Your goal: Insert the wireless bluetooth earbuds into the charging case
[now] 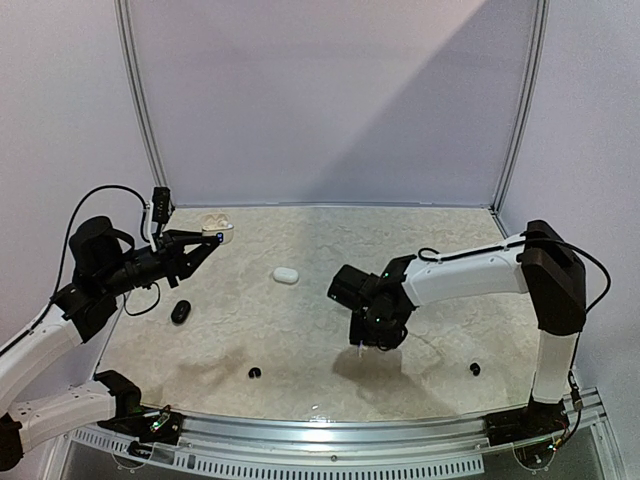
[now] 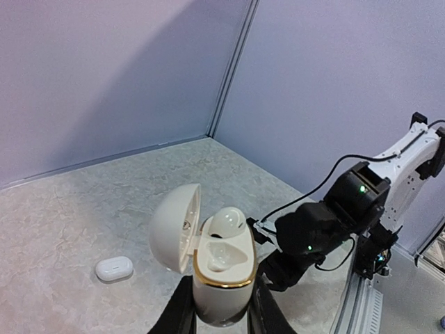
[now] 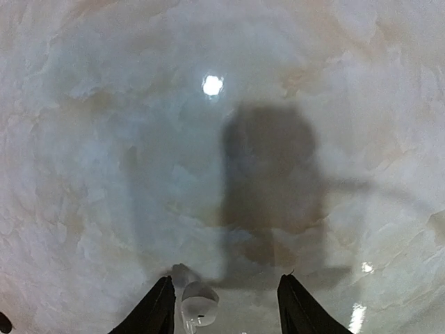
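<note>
The white earbud is off-center between the open fingers of the robot's right gripper, so the robot should center the fingers around it before it closes them and takes the earbud to the empty near slot.
My left gripper is shut on an open white charging case with a gold rim and holds it upright above the table's far left. The case's lid is swung open to the left. One white earbud sits in the far slot; the near slot is empty. My right gripper points down at the table right of centre, open. A white earbud lies between its fingers, close beside the left finger and well away from the right one.
A closed white case lies mid-table, also seen from the left wrist. A black case sits at the left. Two round black earbuds lie near the front edge, one left and one right. Walls enclose the back and sides.
</note>
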Tool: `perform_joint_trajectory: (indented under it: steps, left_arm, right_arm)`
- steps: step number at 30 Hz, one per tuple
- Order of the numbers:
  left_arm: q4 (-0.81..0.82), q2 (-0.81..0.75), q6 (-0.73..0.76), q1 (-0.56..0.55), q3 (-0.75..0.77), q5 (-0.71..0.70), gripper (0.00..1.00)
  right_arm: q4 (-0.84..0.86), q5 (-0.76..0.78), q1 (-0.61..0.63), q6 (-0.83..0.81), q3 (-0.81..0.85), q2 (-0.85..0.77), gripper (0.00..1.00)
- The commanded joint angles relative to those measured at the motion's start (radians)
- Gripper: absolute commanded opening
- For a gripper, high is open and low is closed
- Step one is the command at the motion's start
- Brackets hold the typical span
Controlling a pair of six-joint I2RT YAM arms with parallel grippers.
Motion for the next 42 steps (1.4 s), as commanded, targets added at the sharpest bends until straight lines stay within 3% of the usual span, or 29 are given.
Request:
perform_joint_trajectory:
  steps: [1,9,17,30,42]
  left_arm:
    - [0.008,0.003,0.014,-0.014,-0.005,0.012,0.00]
    - [0.005,0.003,0.021,-0.016,-0.006,0.013,0.00]
    - [0.002,-0.005,0.014,-0.018,-0.014,0.015,0.00]
    - [0.002,-0.014,0.019,-0.018,-0.021,0.010,0.00]
    - [0.005,-0.013,0.018,-0.018,-0.022,0.010,0.00]
  right_arm:
    - [-0.173,-0.127,-0.067,-0.141,0.124,-0.015,0.51]
    - [-0.461,-0.225,-0.094,-0.269,0.415,0.142,0.56]
    - [-0.511,-0.271,-0.121,-0.259,0.483,0.232,0.50]
    - [-0.404,-0.386,-0.121,-0.262,0.396,0.279,0.35]
    - [-0.387,-0.388,-0.121,-0.257,0.368,0.275,0.23]
